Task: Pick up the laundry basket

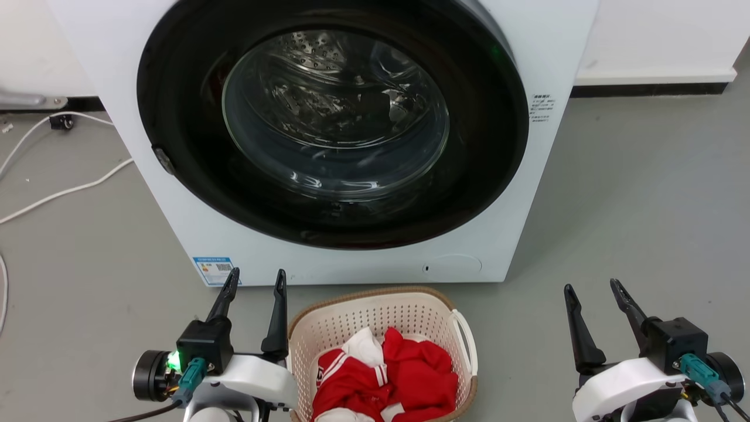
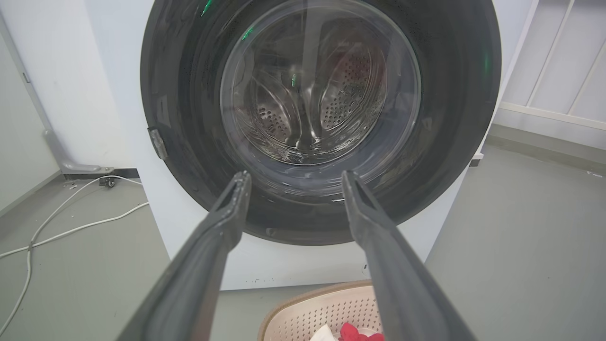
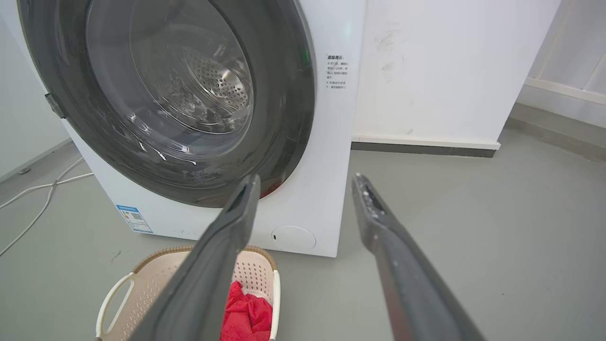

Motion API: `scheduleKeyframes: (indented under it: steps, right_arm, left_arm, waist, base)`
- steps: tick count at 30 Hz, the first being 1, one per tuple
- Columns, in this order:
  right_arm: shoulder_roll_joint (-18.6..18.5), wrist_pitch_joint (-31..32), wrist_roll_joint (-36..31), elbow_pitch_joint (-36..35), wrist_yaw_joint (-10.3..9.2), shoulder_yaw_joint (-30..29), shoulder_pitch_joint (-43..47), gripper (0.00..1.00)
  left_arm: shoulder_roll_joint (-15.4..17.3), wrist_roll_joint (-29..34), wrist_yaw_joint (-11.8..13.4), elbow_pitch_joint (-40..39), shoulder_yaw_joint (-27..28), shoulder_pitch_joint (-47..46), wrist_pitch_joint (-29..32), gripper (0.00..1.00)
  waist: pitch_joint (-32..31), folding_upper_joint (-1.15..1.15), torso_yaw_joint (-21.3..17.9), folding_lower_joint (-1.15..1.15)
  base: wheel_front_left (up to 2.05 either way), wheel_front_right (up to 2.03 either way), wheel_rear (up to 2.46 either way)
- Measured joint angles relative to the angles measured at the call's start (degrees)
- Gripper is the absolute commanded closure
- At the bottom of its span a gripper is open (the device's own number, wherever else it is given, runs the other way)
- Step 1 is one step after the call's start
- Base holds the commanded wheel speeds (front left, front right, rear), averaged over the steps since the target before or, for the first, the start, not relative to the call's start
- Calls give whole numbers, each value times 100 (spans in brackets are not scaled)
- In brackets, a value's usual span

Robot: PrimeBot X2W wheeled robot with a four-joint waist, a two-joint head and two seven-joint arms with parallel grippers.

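Note:
I expect the clothes [image 1: 387, 380] to stay in place and come along when I lift the laundry basket, because they are piled well below the brown rim [image 1: 379, 291].
The laundry basket [image 1: 410, 313], cream perforated plastic with a brown rim and white loop handles, sits on the floor in front of the washing machine, holding red and white clothes [image 1: 389, 375]. My left gripper [image 1: 255, 280] is open, just left of the basket's left edge, fingers empty. Open as well, my right gripper [image 1: 592, 285] hangs well to the right of the basket, apart from it. The left wrist view catches the basket [image 2: 312, 310] at the bottom between the open gripper [image 2: 293, 176]. In the right wrist view the basket [image 3: 156, 279] lies lower left of the open gripper [image 3: 307, 177].
A white front-loading washing machine [image 1: 176, 193] with a shut dark round door [image 1: 334, 123] stands right behind the basket. White cables [image 1: 64, 190] trail over the grey floor at left. A white wall [image 1: 656, 41] with a dark skirting runs behind at right.

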Motion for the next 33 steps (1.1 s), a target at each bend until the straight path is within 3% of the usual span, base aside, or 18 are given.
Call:
scheduleKeyframes:
  steps: [19, 33]
  right_arm:
    - [-108, -21, 185, 343, 0, 331, -766, 0]
    - [-525, -16, 605, 1517, 0, 835, -1854, 0]
  left_arm:
    - [-13, -196, 355, 218, -179, -488, 0, 0]
    - [-18, -495, 471, 1146, -221, -1227, -1, 0]
  waist:
    - [1253, 0, 168, 0]
    - [2382, 0, 375, 1]
  base:
    - [0, 0, 0]
    - [0, 0, 0]
